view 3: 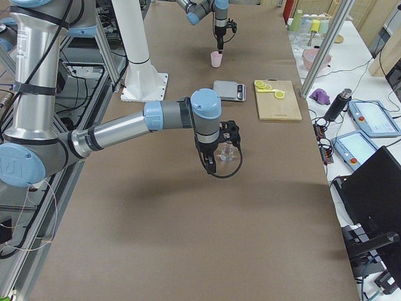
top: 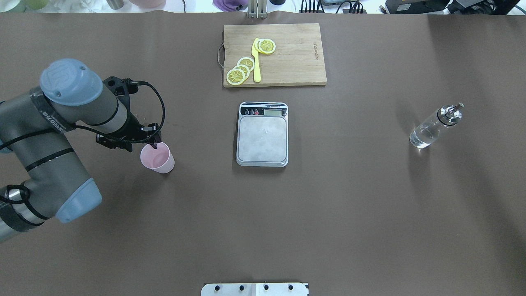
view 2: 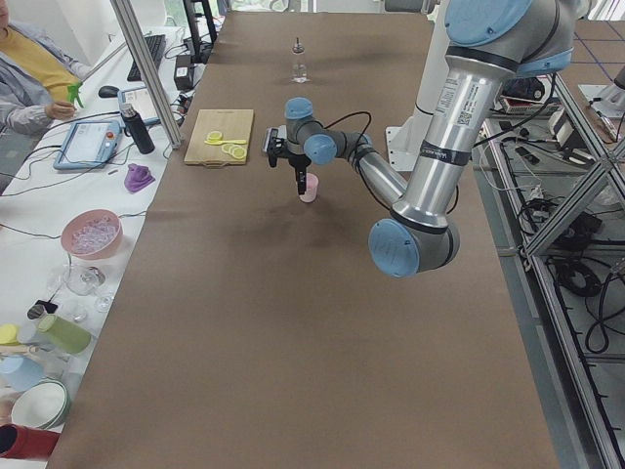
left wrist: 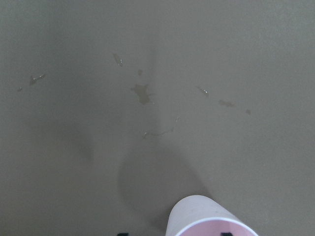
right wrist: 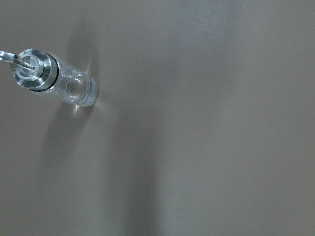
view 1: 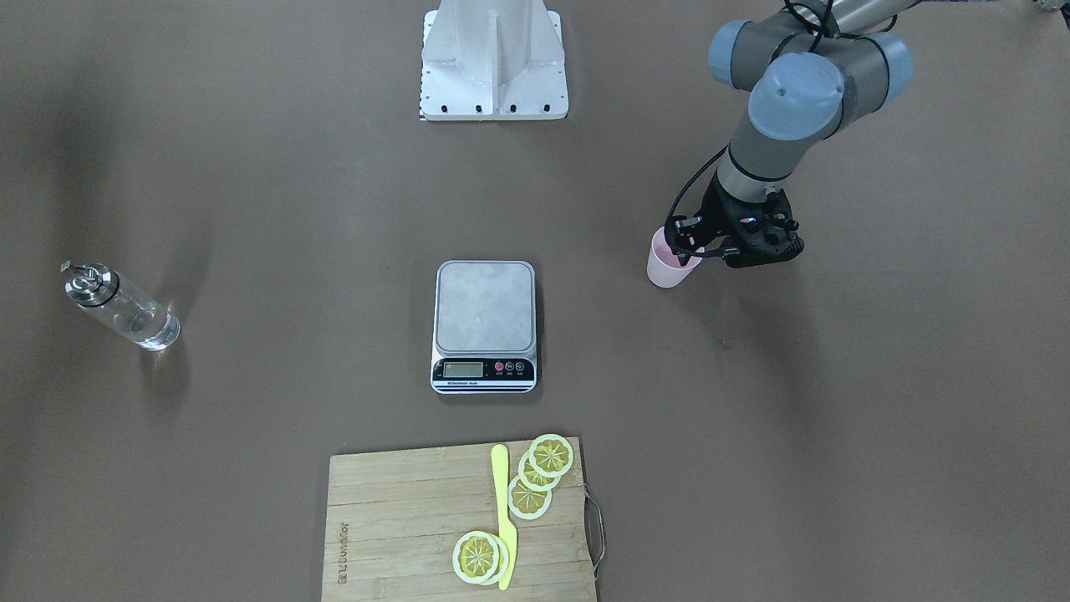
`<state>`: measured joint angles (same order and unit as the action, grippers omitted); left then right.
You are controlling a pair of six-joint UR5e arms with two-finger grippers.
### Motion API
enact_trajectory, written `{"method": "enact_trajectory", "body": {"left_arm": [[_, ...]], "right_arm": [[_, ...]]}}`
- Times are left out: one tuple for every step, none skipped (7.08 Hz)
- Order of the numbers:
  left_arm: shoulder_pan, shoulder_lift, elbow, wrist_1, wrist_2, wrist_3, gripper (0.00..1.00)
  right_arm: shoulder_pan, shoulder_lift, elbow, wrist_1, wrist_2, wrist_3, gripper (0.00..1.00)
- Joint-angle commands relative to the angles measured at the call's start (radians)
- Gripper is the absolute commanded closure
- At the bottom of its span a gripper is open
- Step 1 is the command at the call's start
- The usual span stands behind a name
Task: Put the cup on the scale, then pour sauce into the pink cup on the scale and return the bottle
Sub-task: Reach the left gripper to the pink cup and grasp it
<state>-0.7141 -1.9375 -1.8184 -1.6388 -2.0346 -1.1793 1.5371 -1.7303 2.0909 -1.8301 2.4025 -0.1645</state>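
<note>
My gripper should expect only drops inside the pale pink cup (view 1: 673, 259) when it carries the cup, because small wet spots (left wrist: 142, 93) are on the brown table by the cup.
The pale pink cup (view 1: 669, 269) stands upright on the brown table, well to the side of the scale (view 1: 485, 305), whose steel platform is bare. My left gripper (view 1: 684, 241) is open at the cup's rim (top: 158, 160). In the left wrist view the cup (left wrist: 197, 216) sits at the bottom edge, with one fingertip inside it and one outside. The glass bottle (top: 429, 129) with its metal pourer and clear sauce stands on the far side of the table. My right gripper (view 3: 222, 157) hangs off to the side of the bottle (right wrist: 69, 86); I cannot tell if it is open or shut.
A wooden cutting board (top: 296, 53) with lemon slices and a yellow knife lies just beyond the scale. The white robot base (view 1: 493, 58) stands at the table's near edge. Small wet spots (left wrist: 142, 93) mark the table by the cup.
</note>
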Motion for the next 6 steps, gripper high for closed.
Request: {"method": "enact_trajectory", "body": {"left_arm": [[0.001, -0.003, 0.008, -0.003, -0.067, 0.001, 1.00], [0.005, -0.004, 0.011, -0.004, -0.070, 0.003, 1.00], [0.014, -0.004, 0.016, -0.004, -0.070, 0.009, 1.00], [0.016, -0.017, 0.011, -0.003, -0.072, 0.006, 1.00], [0.016, -0.041, 0.013, -0.004, -0.072, 0.007, 1.00], [0.016, -0.105, 0.028, -0.009, -0.072, 0.007, 1.00]], "right_arm": [[0.000, 0.000, 0.001, 0.000, 0.003, 0.000, 0.00], [0.000, 0.000, 0.001, 0.000, 0.004, 0.002, 0.00], [0.000, 0.000, 0.001, 0.000, 0.004, 0.000, 0.00], [0.000, 0.000, 0.001, 0.000, 0.004, 0.002, 0.00], [0.000, 0.000, 0.001, 0.000, 0.004, 0.002, 0.00], [0.000, 0.001, 0.001, 0.000, 0.004, 0.002, 0.00]]}}
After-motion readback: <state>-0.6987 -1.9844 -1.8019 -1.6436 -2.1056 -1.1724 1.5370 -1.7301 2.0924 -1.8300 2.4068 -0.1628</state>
